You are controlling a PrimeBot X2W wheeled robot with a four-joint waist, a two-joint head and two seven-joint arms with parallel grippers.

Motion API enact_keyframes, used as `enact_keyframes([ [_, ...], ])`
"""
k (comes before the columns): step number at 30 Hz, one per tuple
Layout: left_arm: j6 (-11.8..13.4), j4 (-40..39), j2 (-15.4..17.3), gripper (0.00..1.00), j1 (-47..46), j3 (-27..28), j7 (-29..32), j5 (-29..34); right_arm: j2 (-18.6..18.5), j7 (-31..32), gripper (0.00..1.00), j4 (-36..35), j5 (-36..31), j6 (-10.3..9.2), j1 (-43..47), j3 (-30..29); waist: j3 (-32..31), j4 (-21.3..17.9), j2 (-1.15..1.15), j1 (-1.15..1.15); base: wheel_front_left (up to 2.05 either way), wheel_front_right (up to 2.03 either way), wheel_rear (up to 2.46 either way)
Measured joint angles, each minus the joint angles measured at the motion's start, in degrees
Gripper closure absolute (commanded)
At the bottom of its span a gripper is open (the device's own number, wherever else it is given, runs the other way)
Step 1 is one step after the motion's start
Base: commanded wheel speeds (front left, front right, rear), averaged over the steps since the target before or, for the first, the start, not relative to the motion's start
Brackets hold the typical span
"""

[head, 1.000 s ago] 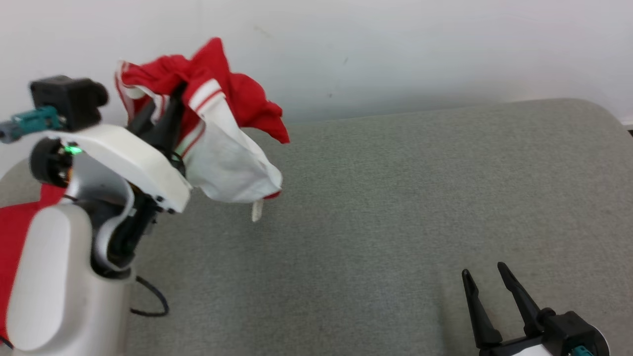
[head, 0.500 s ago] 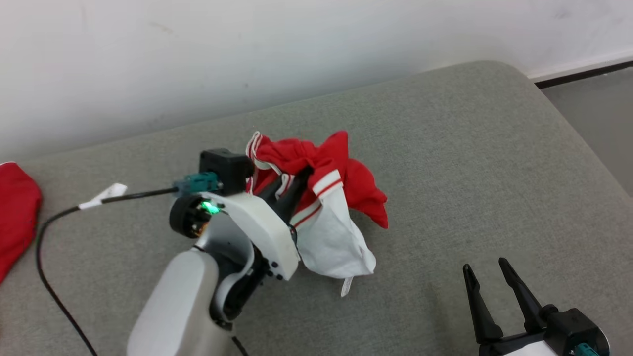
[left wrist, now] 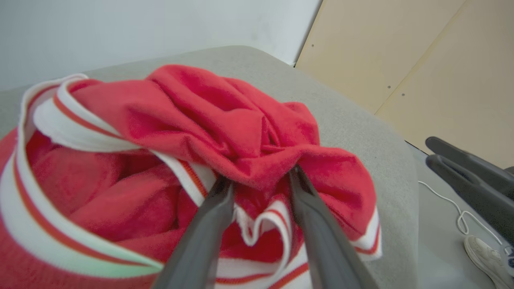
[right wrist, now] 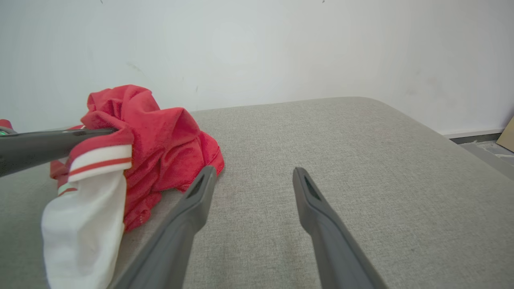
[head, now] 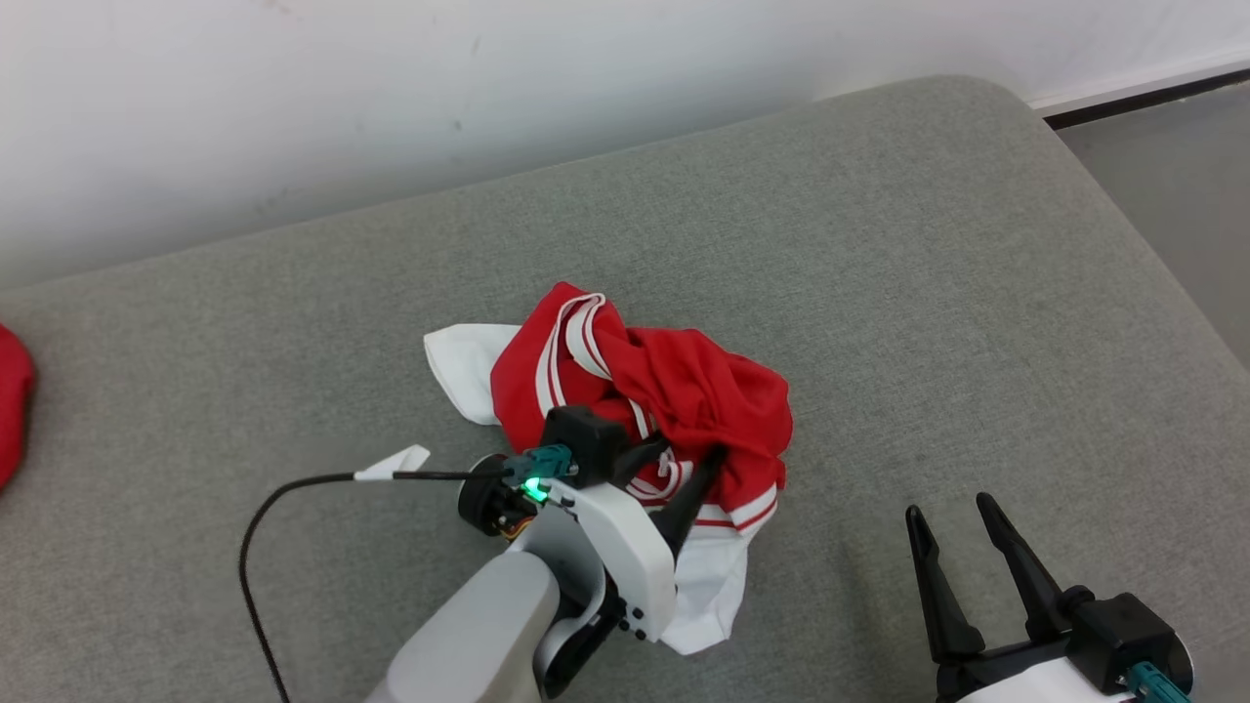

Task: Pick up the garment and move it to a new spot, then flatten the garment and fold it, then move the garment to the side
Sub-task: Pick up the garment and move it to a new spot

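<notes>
The bunched red garment (head: 709,381) has striped trim (head: 583,338) along its edge like a sports jersey, so I should expect letters hidden in its folds when I pull it open.
The red garment (head: 664,391) with white striped trim lies crumpled in a heap on the grey cushion (head: 928,273), a white part spread out to its left and front. My left gripper (head: 693,449) is pushed into the heap's near side. Its fingers stand apart in the left wrist view, and red folds (left wrist: 225,116) drape over the tips of my left gripper (left wrist: 259,176). The right wrist view shows a striped hem (right wrist: 100,158) hanging over one left finger. My right gripper (head: 949,505) hovers open and empty at the lower right, above bare cushion, to the right of the garment (right wrist: 156,136).
Another red cloth (head: 10,400) peeks in at the left edge. A black cable (head: 293,485) trails from my left wrist across the cushion. A white wall stands behind the cushion, and the floor (head: 1172,176) drops away at the right. A shoe (left wrist: 486,249) lies on the floor.
The head camera has swung right. My left gripper has lowered the garment from the air onto the cushion and spread its fingers. The right gripper stays as it was.
</notes>
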Motion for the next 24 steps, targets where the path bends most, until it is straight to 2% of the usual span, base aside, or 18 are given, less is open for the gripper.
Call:
enact_keyframes([
  [2,-0.1,2.4,0.0,0.0,-0.5,-2.2,-2.6,-1.2,0.0,0.0,0.0,0.2,0.0,0.0,0.0,0.1,-0.1,0.3,0.0,0.0,0.0,0.0,0.0],
  [5,1.1,4.7,0.0,0.0,-1.3,-3.9,-7.0,-3.6,0.1,0.0,0.0,0.3,-0.1,0.0,0.0,-0.1,-0.4,0.9,0.0,0.0,0.0,0.0,0.0],
  [11,3.2,5.2,0.0,0.0,-0.4,-3.2,-13.2,-5.9,-0.4,0.0,0.0,0.0,-0.4,0.0,0.2,-1.5,-1.5,2.8,0.0,0.0,0.0,0.0,0.0],
  [15,4.6,1.8,1.2,0.0,3.2,-0.8,-14.1,-5.4,-1.0,0.0,0.0,-0.5,-0.8,0.0,1.9,-3.8,-2.9,4.6,0.0,0.0,0.0,0.0,0.0],
  [19,6.6,-5.6,3.4,0.0,8.1,4.0,-14.3,-3.4,-1.6,0.0,0.0,-0.9,-1.7,0.0,2.8,-4.3,-4.8,6.5,0.0,0.0,0.0,0.0,0.0],
  [24,8.9,-13.5,4.6,0.0,16.8,9.6,-14.3,-0.5,-2.3,0.0,0.0,-1.5,-1.8,0.0,4.0,-5.3,-7.0,8.8,0.0,0.0,0.0,0.0,0.0],
])
